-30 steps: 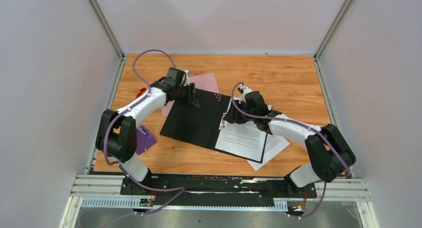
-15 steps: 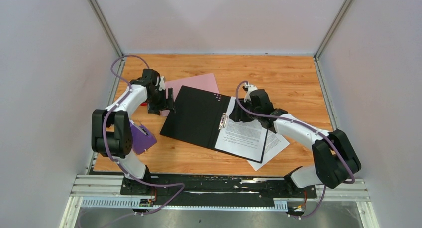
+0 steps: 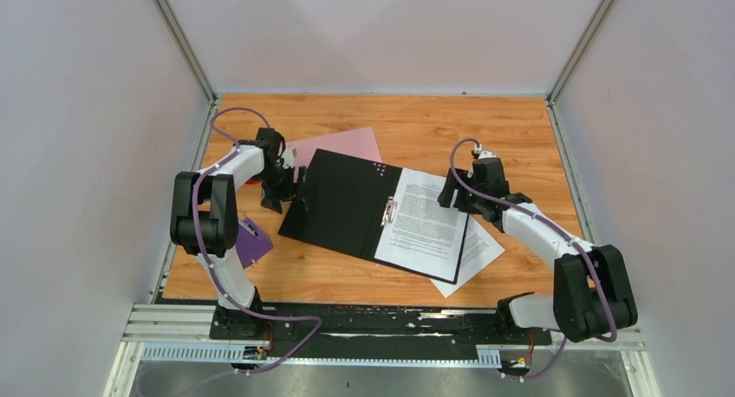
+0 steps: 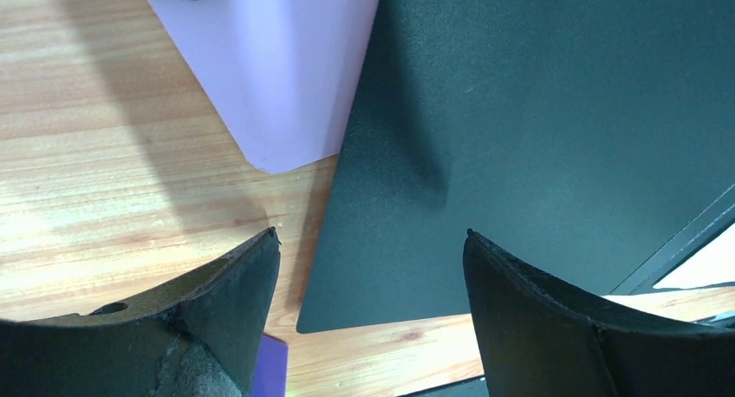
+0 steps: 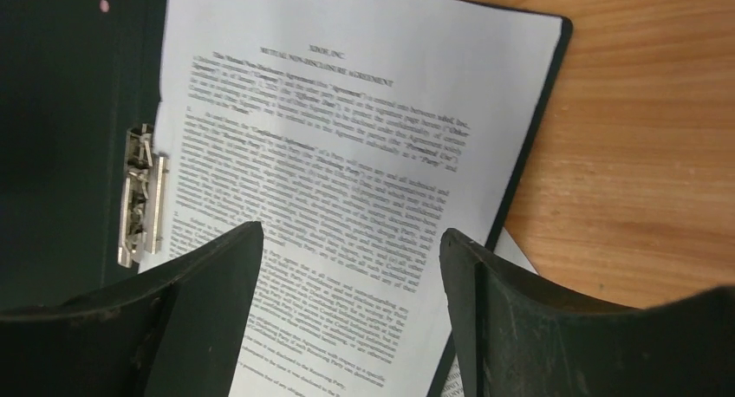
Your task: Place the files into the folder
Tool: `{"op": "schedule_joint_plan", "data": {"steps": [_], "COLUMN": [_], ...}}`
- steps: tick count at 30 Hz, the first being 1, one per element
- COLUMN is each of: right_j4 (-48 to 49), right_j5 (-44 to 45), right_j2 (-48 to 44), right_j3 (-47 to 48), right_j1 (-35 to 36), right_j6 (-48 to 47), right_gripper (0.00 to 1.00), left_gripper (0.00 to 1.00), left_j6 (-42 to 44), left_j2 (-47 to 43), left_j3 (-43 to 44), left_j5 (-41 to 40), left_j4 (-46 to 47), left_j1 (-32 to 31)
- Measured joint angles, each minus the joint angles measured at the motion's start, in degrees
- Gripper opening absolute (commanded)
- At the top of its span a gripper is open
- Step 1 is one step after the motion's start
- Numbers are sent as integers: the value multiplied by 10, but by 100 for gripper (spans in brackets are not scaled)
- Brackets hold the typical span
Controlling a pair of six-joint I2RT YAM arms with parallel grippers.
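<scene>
I should shut the cover (image 3: 340,205) of the open black folder with my left gripper first, because the other file (image 3: 478,251) lies under that folder. My right gripper will then slide the folder off that file.
The black folder (image 3: 342,202) lies open and flat in the middle of the table, with a metal clip (image 3: 390,211) at its spine. One of the files (image 3: 425,224), a white printed sheet, rests on the folder's right half. The other file (image 3: 481,254) lies under that half and sticks out at the lower right. My left gripper (image 3: 286,189) stands open and empty at the folder's left edge; its wrist view shows the cover (image 4: 537,111) ahead of the gripper (image 4: 373,234). My right gripper (image 3: 451,193) hangs open and empty over the sheet (image 5: 347,137), at its right edge.
A pink sheet (image 3: 338,144) lies partly under the folder's far left corner, also in the left wrist view as the pink sheet (image 4: 269,68). A purple object (image 3: 251,241) sits by the left arm. White walls enclose the table on three sides.
Both grippers have opened wider. The left arm has drawn back to the left off the folder's cover. The right arm has pulled back to the right, away from the clip.
</scene>
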Motion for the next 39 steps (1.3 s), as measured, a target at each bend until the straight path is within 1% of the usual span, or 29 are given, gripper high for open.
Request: {"op": "schedule_joint_plan", "data": {"steps": [8,17,20,24,26,29,34,36,39], "right_j4": [-6,23,49,82,93,97,98,99,97], "right_j5": [2,-1,-6,-9,-9,-10,-10,-10,-14], "right_j2": [16,37,49,63,67,69,70,71,77], "right_j3": [-38,-50,-51,-51,-50,-50,-50,-50,-42], "right_j1": [-24,-26,-27,-29,-30,-30,-30,-30,-30], "right_j6": [0,-1,-1,-1,-2,-2,-2,-2,-2], "right_gripper": [75,74,73,73,73,73,73,73,74], "left_gripper": [84,77,75,72,71,70,70,71,74], "left_j6": [5,7,5,-10,-24,-59,-123,-161,-208], "left_j2": [12,11,-5,-62,-94,-141,-186,-203,-219], "left_j3": [0,0,-1,-2,-8,-22,-48,-61,-69], "left_j5": [38,91,107,150,179,248,337,359,381], "left_j4": [0,1,-2,10,31,68,130,167,213], "left_j1": [0,3,8,12,13,11,-3,-11,-51]}}
